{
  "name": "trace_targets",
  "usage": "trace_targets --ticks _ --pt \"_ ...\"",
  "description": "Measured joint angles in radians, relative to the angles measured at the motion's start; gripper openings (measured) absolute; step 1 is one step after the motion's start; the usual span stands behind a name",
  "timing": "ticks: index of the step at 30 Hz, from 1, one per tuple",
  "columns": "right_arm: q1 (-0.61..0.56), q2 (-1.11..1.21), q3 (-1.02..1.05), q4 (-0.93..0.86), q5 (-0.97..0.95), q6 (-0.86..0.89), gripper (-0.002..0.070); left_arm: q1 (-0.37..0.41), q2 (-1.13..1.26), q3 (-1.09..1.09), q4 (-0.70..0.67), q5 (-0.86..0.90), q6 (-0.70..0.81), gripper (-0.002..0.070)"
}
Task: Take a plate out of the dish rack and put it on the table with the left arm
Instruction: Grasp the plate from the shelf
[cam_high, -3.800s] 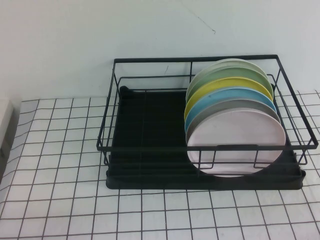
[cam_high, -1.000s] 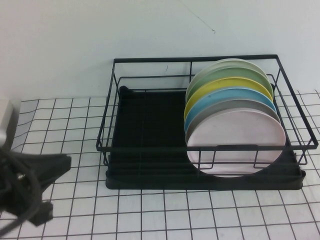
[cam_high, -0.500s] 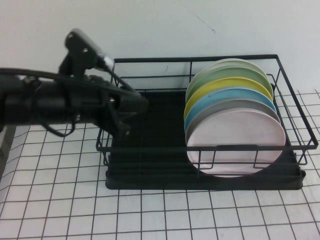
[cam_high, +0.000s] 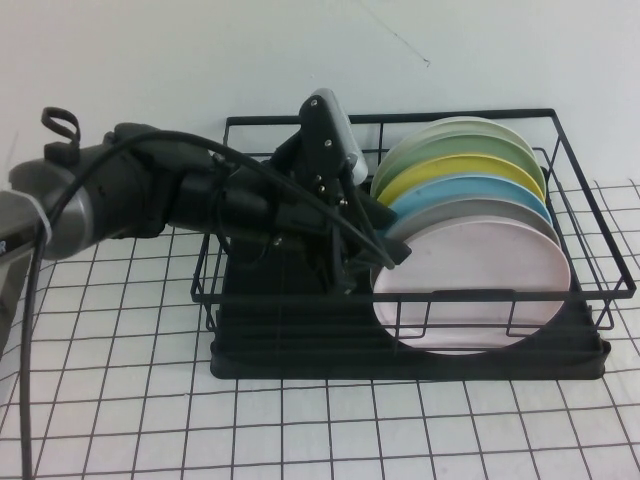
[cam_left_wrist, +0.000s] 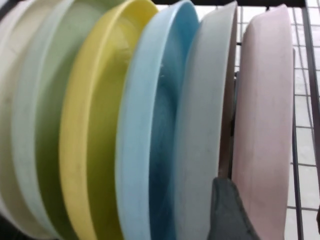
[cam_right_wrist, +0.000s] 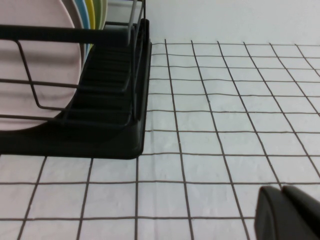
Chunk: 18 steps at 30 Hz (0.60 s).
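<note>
The inner finger of the robot's left gripper overlaps the grey plate's rim (cam_left_wrist: 209, 162), so next the left gripper moves forward into the gap (cam_left_wrist: 229, 155) behind the pink plate before it closes.
The pale pink plate (cam_high: 480, 290) stands upright at the front of the plate row in the black wire dish rack (cam_high: 590, 292). My left arm reaches across the rack from the left. My left gripper (cam_high: 392, 252) is at the pink plate's left rim. In the left wrist view the left gripper (cam_left_wrist: 270, 200) is open around the pink plate (cam_left_wrist: 265, 125), with one finger (cam_left_wrist: 227, 210) in the gap between it and the grey plate (cam_left_wrist: 200, 125). My right gripper (cam_right_wrist: 281, 190) is shut and empty, low over the table (cam_right_wrist: 225, 100) to the right of the rack; it does not show in the high view.
Behind the pink plate stand the grey plate (cam_high: 470, 212), a light blue plate (cam_high: 470, 188), a yellow plate (cam_high: 450, 168), a green plate (cam_high: 450, 148) and a white one (cam_high: 460, 125). The rack's left half holds no plates. Gridded cloth (cam_high: 100, 400) lies left of and in front of the rack.
My left arm came in from the left, swung over the rack's left side and brought its gripper to the pink plate's left rim. The plates have not moved.
</note>
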Motion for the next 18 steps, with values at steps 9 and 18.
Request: trace_targets --ticks 9,18 --pt "0.0 0.0 0.0 0.0 0.0 0.0 -0.0001 -0.026 0.057 -0.054 -0.009 0.006 0.034 0.0342" --pt "0.0 0.0 0.0 0.0 0.0 0.0 -0.0001 -0.043 0.085 -0.066 -0.014 -0.019 0.079 0.0342"
